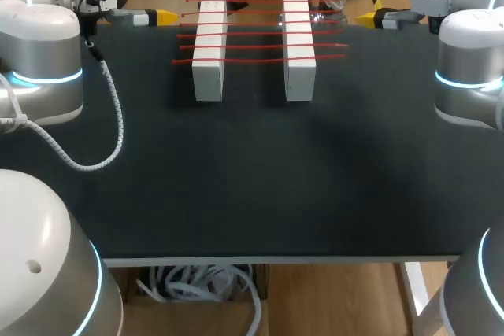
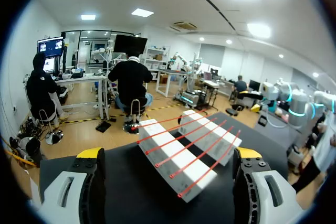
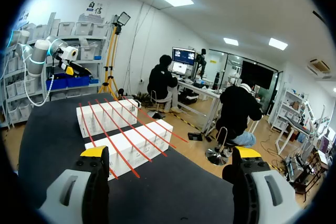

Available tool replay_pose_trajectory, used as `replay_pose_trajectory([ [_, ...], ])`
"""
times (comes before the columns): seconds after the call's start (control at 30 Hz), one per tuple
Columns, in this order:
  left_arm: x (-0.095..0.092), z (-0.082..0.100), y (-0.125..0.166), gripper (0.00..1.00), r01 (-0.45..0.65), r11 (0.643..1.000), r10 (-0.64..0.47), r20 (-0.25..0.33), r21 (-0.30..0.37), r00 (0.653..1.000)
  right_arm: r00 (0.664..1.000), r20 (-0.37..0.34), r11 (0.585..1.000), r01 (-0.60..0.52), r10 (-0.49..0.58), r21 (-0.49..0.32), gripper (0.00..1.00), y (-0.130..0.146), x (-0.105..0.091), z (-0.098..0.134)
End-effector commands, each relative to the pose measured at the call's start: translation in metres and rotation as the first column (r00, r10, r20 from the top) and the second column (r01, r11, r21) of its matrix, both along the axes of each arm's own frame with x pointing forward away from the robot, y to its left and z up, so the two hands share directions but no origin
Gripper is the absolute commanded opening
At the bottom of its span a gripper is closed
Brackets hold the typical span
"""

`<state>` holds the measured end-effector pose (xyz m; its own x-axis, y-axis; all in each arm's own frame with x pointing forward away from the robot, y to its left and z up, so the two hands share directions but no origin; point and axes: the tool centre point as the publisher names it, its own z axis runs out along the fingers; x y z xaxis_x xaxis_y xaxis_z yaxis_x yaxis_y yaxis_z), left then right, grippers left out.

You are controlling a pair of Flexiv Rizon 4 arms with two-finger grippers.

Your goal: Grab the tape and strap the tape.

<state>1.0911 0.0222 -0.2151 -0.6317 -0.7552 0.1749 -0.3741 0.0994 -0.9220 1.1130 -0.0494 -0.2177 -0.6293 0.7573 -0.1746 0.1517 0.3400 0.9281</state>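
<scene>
The front red cable tie [image 1: 253, 60] will come off alone when I lift it and leave the others lying, as loose cable tie ends [image 1: 180, 61] stick out past the white blocks.
Two long white blocks [image 1: 209, 57] [image 1: 299, 60] lie side by side at the back of the black table. Several thin red cable ties [image 1: 260, 35] are stretched across both. My left gripper [image 1: 164, 16] hovers at the back left corner, open and empty, level with the blocks. My right gripper [image 1: 367, 17] mirrors it at the back right, also open and empty. In the left wrist view the cable ties and nearer block [image 2: 163, 148] lie ahead of the left gripper [image 2: 168, 153]. From the right gripper [image 3: 170, 152], cable ties and blocks [image 3: 142, 148] lie ahead.
A white coiled cable [image 1: 118, 127] from my left arm droops onto the table's left side. The table's front edge [image 1: 276, 259] runs across the lower view, with a box of cables on the floor beneath it.
</scene>
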Motion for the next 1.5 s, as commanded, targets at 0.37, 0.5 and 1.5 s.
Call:
replay_pose_trajectory([
  [0.37,0.000,-0.002,0.000,1.00,-0.002,1.000,0.002,0.007,-0.003,1.000,1.000,-0.003,1.000,-0.001,0.001,-0.002,1.00,0.000,0.001,0.000],
  [0.5,0.000,-0.002,0.000,1.00,-0.002,1.000,0.002,0.007,-0.003,1.000,1.000,-0.003,1.000,-0.001,0.001,-0.002,1.00,0.000,0.001,0.000],
  [1.5,-0.038,-0.018,-0.001,1.00,0.504,0.855,-0.519,0.259,0.124,0.815,1.000,-0.003,1.000,-0.001,0.001,-0.002,1.00,0.000,0.001,0.000],
])
